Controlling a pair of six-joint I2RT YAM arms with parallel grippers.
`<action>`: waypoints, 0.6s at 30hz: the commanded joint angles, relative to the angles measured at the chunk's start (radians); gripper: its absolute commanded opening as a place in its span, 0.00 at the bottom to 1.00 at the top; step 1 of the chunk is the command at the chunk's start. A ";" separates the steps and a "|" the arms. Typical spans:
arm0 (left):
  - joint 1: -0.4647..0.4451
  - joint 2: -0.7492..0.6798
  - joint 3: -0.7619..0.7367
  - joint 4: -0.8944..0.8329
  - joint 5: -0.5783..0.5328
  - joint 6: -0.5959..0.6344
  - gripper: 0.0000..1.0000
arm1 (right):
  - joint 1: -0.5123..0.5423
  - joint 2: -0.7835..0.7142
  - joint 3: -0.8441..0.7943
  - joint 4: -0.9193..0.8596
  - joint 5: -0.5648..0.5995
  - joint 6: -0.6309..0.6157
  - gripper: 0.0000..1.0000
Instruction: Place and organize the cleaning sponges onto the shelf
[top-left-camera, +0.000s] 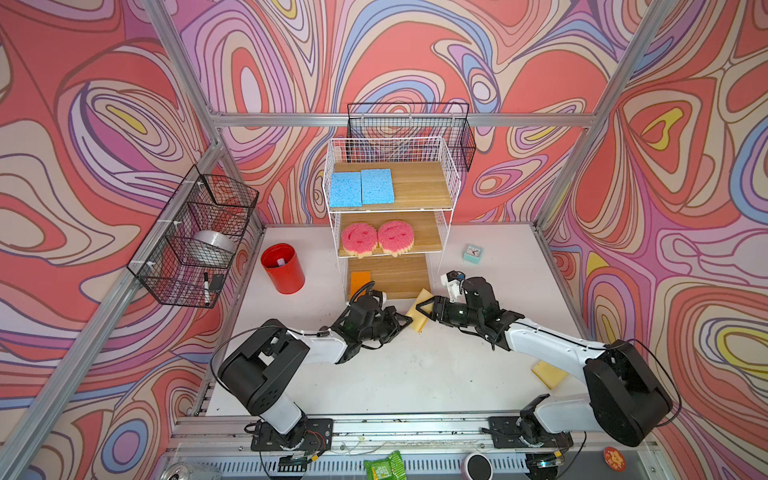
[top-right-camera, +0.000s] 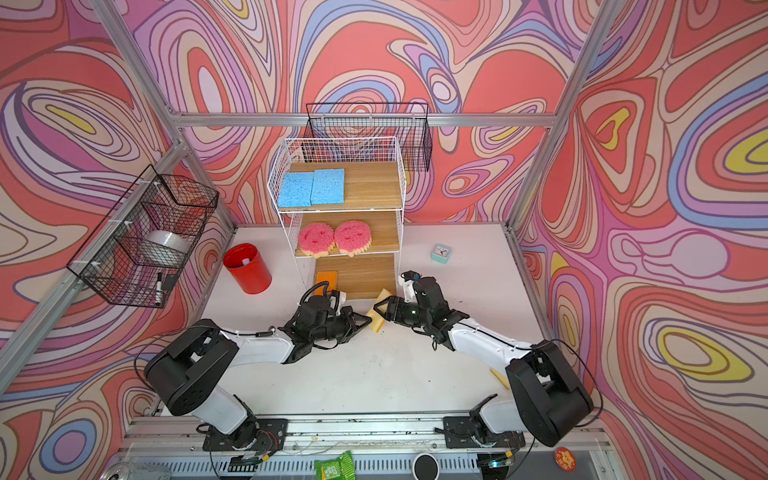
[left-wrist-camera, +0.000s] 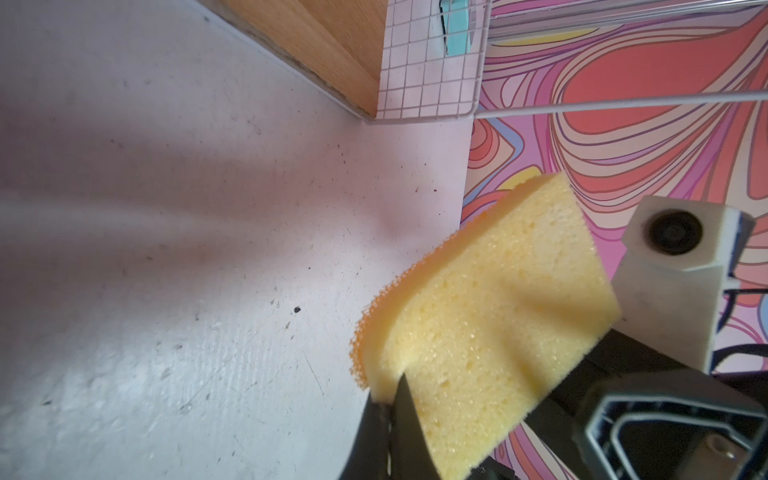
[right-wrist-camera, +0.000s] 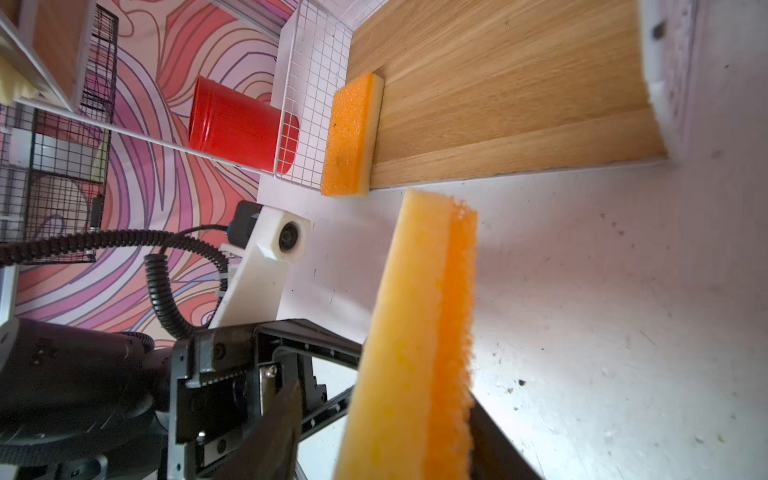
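Note:
I should hold the sponge with my right gripper while my left gripper takes its end (left-wrist-camera: 438, 428) squarely, because my left gripper has the sponge by a corner (left-wrist-camera: 372, 366).
An orange-and-yellow sponge (top-left-camera: 420, 318) (left-wrist-camera: 490, 316) (right-wrist-camera: 419, 332) hangs on edge above the table in front of the shelf (top-left-camera: 419, 183). My left gripper (top-left-camera: 409, 321) (left-wrist-camera: 392, 399) is shut on one corner of it. My right gripper (top-left-camera: 422, 309) (right-wrist-camera: 382, 395) stands open around it, one finger against the orange face, the other apart from the yellow face. Two blue sponges (top-left-camera: 360, 188) lie on the top board and two pink smiley sponges (top-left-camera: 377, 237) on the middle board. One orange sponge (top-left-camera: 360, 279) (right-wrist-camera: 349, 133) sits at the bottom board's left. Another yellow sponge (top-left-camera: 548, 372) lies on the table beside my right arm.
A red cup (top-left-camera: 283, 268) stands left of the shelf and a mint clock (top-left-camera: 472, 252) to its right. Black wire baskets hang on the left wall (top-left-camera: 195, 237) and behind the shelf (top-left-camera: 409, 129). Small items lie along the front rail.

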 joint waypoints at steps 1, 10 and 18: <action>-0.002 -0.043 0.012 -0.031 -0.007 0.011 0.00 | 0.009 0.002 0.007 0.019 0.005 0.006 0.44; 0.002 -0.129 0.000 -0.088 -0.002 0.080 0.59 | 0.010 -0.027 0.028 -0.050 0.041 -0.023 0.25; 0.083 -0.372 -0.119 -0.267 -0.003 0.222 0.80 | -0.014 -0.044 0.055 -0.077 -0.025 -0.052 0.23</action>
